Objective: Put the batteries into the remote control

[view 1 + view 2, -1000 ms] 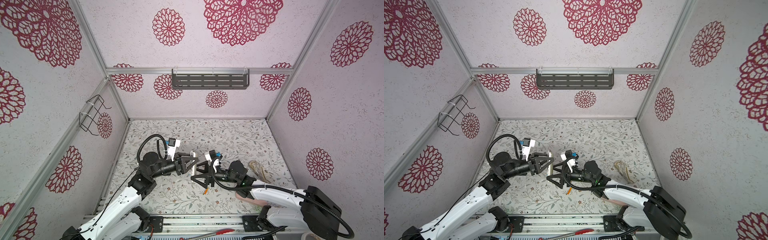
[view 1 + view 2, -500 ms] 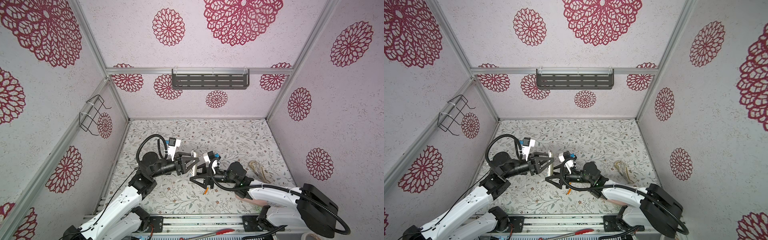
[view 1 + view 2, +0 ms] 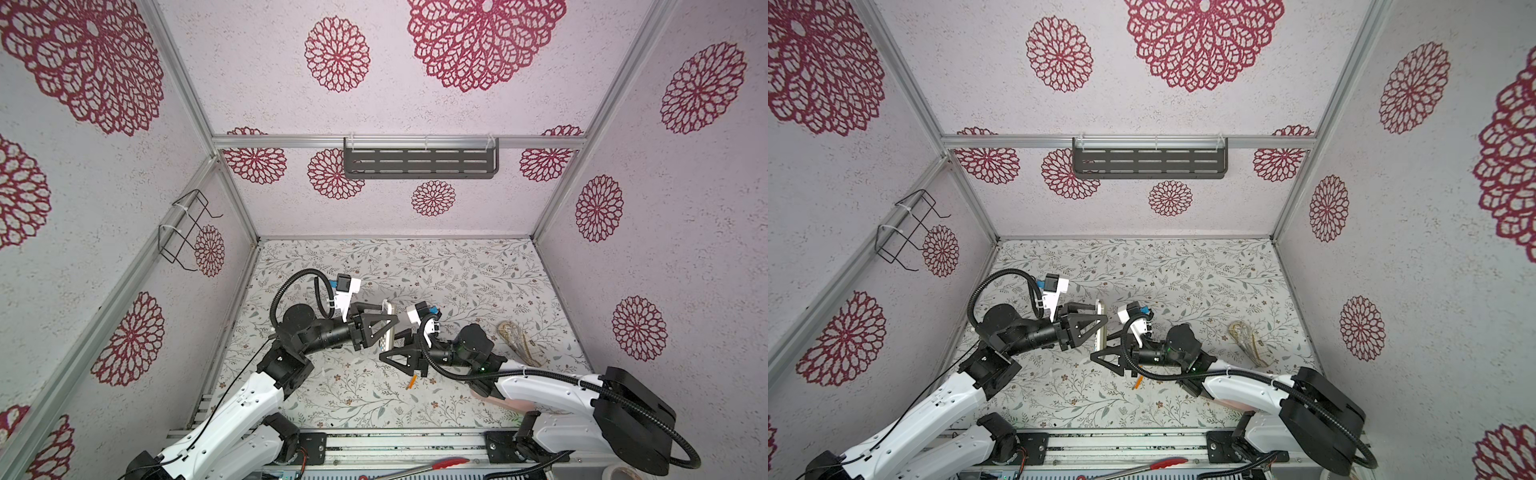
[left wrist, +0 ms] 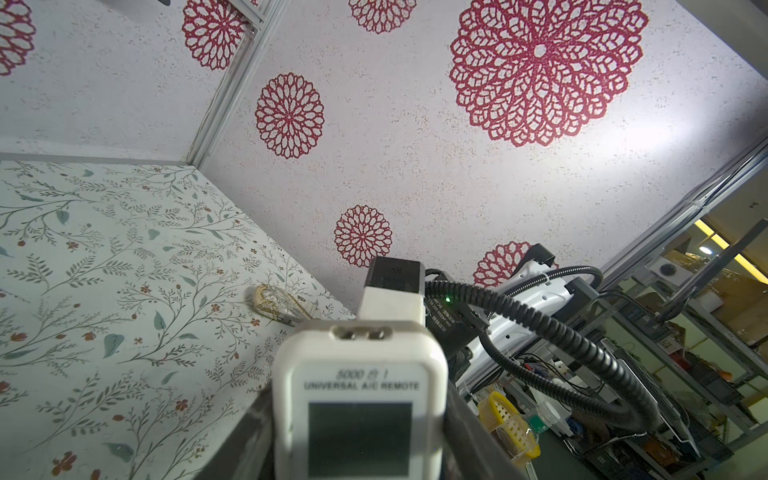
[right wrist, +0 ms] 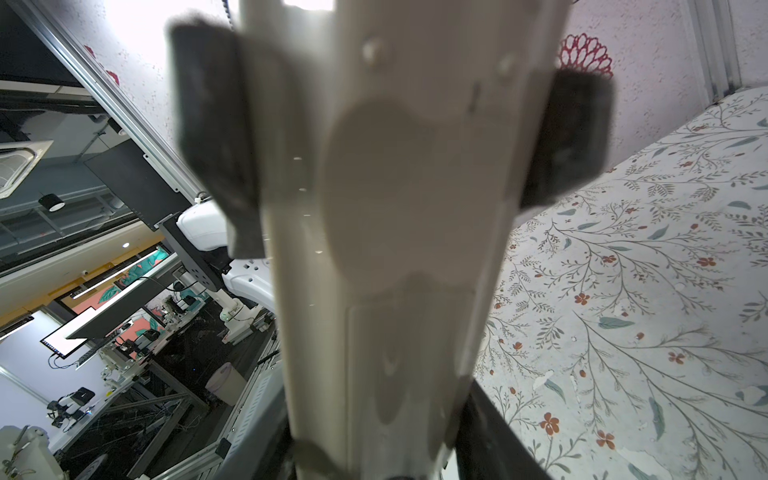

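My right gripper is covering the remote control's beige back (image 5: 408,192), so next my left gripper opens and grips the remote control's display end (image 4: 360,372) across both sides before the batteries go in.
The white remote control (image 3: 387,305) (image 3: 1100,305) stands on edge above the floor, between the two arms in both top views. My left gripper (image 3: 384,326) (image 3: 1098,322) is shut on its sides. The left wrist view shows the remote control's display face (image 4: 359,386) between the jaws of the left gripper (image 4: 359,449). My right gripper (image 3: 390,347) (image 3: 1101,345) (image 5: 374,449) holds the lower end, jaws against both edges of the plain beige back (image 5: 395,208). The left gripper's pads (image 5: 216,137) grip farther along. Two orange batteries (image 3: 411,381) (image 3: 1136,382) lie on the floor below the right gripper.
A clear patterned pouch (image 3: 517,340) lies on the floor at right. A pink pad (image 3: 498,401) shows under the right arm. A grey shelf (image 3: 419,162) hangs on the back wall, a wire rack (image 3: 187,232) on the left wall. A red-handled tool (image 3: 444,465) lies by the front rail.
The right gripper has moved left onto the remote control's lower end, and its jaws have narrowed around it. The left arm and the remote control have stayed put.
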Robot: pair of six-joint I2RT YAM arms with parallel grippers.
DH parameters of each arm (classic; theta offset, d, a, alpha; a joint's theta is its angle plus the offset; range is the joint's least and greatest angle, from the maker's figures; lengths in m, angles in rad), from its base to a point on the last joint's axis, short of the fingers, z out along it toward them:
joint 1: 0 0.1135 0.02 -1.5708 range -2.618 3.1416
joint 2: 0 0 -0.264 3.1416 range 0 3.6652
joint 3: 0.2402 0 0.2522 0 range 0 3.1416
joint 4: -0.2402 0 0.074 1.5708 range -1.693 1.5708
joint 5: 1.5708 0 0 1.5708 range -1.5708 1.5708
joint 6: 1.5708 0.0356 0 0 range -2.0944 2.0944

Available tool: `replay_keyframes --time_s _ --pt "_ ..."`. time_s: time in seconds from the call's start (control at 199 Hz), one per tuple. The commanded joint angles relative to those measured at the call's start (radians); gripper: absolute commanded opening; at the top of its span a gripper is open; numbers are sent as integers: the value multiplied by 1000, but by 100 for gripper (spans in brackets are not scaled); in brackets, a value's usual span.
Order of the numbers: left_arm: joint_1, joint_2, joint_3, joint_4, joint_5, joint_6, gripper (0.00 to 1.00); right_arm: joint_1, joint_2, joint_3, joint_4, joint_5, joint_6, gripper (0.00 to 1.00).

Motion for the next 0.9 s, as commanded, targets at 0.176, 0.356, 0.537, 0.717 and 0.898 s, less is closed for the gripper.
replay_keyframes --time_s 0.176,0.356,0.537,0.717,0.898 --pt "-3 -1 14 -17 -21 -6 50 3 -45 10 -37 47 -90 9" --pt "-2 -9 20 -82 -84 26 83 3 -100 25 -219 145 -178 0" --pt "-2 -39 34 -176 -161 60 99 3 -133 59 -411 288 -252 0" --pt "-5 -95 68 -347 -313 115 96 4 -142 102 -587 451 -312 0" --pt "-47 -82 119 -480 -455 158 80 2 -118 155 -735 603 -340 0"
